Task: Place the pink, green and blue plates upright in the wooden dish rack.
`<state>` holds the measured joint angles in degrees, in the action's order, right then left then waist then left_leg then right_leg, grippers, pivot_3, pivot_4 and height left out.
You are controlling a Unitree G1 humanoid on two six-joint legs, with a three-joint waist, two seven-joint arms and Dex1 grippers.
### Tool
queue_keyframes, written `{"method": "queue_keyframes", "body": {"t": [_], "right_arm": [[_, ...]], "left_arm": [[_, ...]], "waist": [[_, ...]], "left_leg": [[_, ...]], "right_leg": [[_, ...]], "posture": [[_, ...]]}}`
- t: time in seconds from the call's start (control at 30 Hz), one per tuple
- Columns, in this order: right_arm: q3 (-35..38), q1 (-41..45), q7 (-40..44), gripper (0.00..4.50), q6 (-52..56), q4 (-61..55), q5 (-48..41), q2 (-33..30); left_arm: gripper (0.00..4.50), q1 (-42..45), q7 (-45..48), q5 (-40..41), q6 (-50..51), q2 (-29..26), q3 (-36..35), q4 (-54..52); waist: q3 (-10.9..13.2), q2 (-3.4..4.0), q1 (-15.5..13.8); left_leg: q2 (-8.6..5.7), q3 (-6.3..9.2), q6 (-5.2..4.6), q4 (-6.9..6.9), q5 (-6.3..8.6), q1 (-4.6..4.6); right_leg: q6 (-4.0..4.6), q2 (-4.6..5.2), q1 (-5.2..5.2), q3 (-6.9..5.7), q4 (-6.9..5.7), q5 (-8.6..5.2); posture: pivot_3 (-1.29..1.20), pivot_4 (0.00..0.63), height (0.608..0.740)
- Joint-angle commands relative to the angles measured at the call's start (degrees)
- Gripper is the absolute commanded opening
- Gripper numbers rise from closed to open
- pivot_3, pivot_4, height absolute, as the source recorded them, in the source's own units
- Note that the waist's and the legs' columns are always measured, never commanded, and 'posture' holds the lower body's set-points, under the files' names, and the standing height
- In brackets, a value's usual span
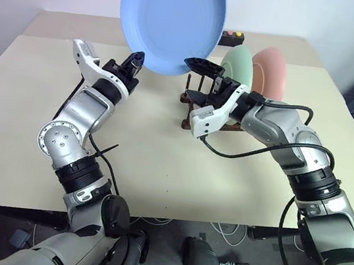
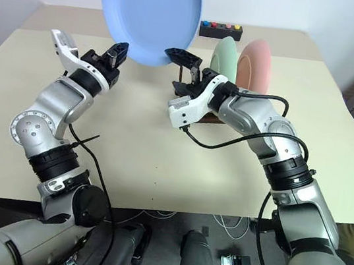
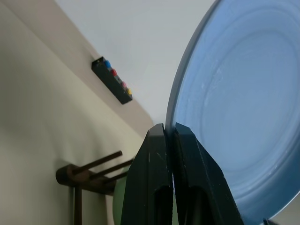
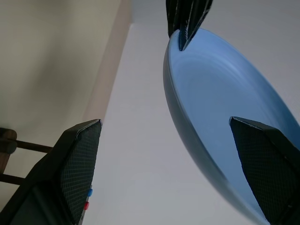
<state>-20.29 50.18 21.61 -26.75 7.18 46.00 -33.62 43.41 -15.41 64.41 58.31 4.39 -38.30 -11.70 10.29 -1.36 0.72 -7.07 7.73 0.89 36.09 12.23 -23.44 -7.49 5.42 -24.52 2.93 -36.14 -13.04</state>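
Note:
My left gripper is pinching the blue plate's lower rim (image 1: pixel 146 63), which must go into the rack, so my right gripper should grab the blue plate's free rim (image 1: pixel 205 54), turn the plate and lower it.
The blue plate (image 1: pixel 171 15) hangs upright in the air above the table, and my left gripper (image 1: pixel 136 60) is shut on its lower left rim. In the left wrist view the black fingers (image 3: pixel 154 159) pinch that rim. My right gripper (image 1: pixel 195 80) is open at the plate's lower right edge, and in the right wrist view the rim runs between its two fingers (image 4: pixel 79 154) without visible contact. Behind it, the green plate (image 1: pixel 239 63) and the pink plate (image 1: pixel 271 70) stand upright in the wooden dish rack (image 1: pixel 184 119), which my right hand partly hides.
A small black box with coloured buttons (image 2: pixel 220 30) lies at the far edge of the beige table (image 1: pixel 158 170), behind the rack. A cable loops from my right forearm over the table.

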Motion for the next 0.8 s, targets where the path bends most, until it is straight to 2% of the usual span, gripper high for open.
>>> {"method": "queue_keyframes", "body": {"t": [0.03,0.07,0.17,0.4,0.7,0.73,0.8], "right_arm": [[0.0,2.2,-0.8,4.50,0.4,0.2,0.2,0.9],[-0.1,2.3,-0.6,4.50,0.6,0.6,0.2,1.1],[0.0,2.6,0.3,3.70,1.4,1.4,-0.3,1.5],[0.2,3.0,0.0,0.04,1.9,1.3,-0.5,1.6],[0.2,3.2,-0.2,0.04,2.4,1.2,-0.5,1.8],[0.2,3.2,-0.3,0.00,2.4,1.2,-0.6,1.8],[0.2,3.3,-0.3,0.00,2.5,1.4,-0.7,1.8]], "left_arm": [[0.03,-0.9,0.7,2.3,-1.7,-1.7,4.2,-2.7],[0.03,-1.4,1.1,2.3,-2.0,-2.2,5.2,-2.9],[0.00,-2.5,1.2,3.1,-3.1,-3.2,7.1,-3.0],[0.00,-3.9,1.0,4.4,-5.6,-5.3,10.0,-2.4],[0.00,-4.2,2.8,5.9,-7.5,-8.5,13.6,-1.8],[0.64,-4.2,2.7,6.8,-7.5,-8.5,13.7,-1.7],[1.40,-4.1,3.8,7.5,-8.3,-8.7,14.3,-1.8]], "waist": [[0.0,0.00,0.0],[0.0,0.00,0.0],[0.0,0.00,0.0],[0.0,-0.04,0.0],[0.0,-0.03,0.0],[0.0,-0.03,0.0],[0.0,-0.03,0.0]], "left_leg": [[0.00,0.00,0.00,0.00,0.00,0.00],[0.00,0.00,0.00,0.00,0.00,0.00],[0.00,0.00,0.00,0.00,0.00,0.01],[0.00,0.00,0.00,-0.01,0.00,0.01],[0.00,-0.01,0.00,-0.02,0.00,0.01],[0.00,-0.01,0.00,-0.02,0.00,0.02],[0.01,-0.01,0.00,-0.02,0.00,0.01]], "right_leg": [[0.00,0.00,0.00,0.00,0.00,0.00],[0.00,0.00,0.00,0.00,0.00,0.00],[0.00,0.00,0.00,0.00,0.00,0.00],[0.01,0.00,0.00,0.00,0.01,0.00],[0.01,-0.01,0.01,0.02,0.02,0.00],[0.01,-0.01,0.01,0.02,0.02,0.00],[0.01,-0.01,0.01,0.02,0.02,0.00]], "posture": [[0.00,0.150,0.740],[0.00,0.150,0.740],[0.00,0.150,0.740],[0.00,0.150,0.740],[0.00,0.150,0.740],[0.00,0.150,0.740],[0.00,0.150,0.740]]}}
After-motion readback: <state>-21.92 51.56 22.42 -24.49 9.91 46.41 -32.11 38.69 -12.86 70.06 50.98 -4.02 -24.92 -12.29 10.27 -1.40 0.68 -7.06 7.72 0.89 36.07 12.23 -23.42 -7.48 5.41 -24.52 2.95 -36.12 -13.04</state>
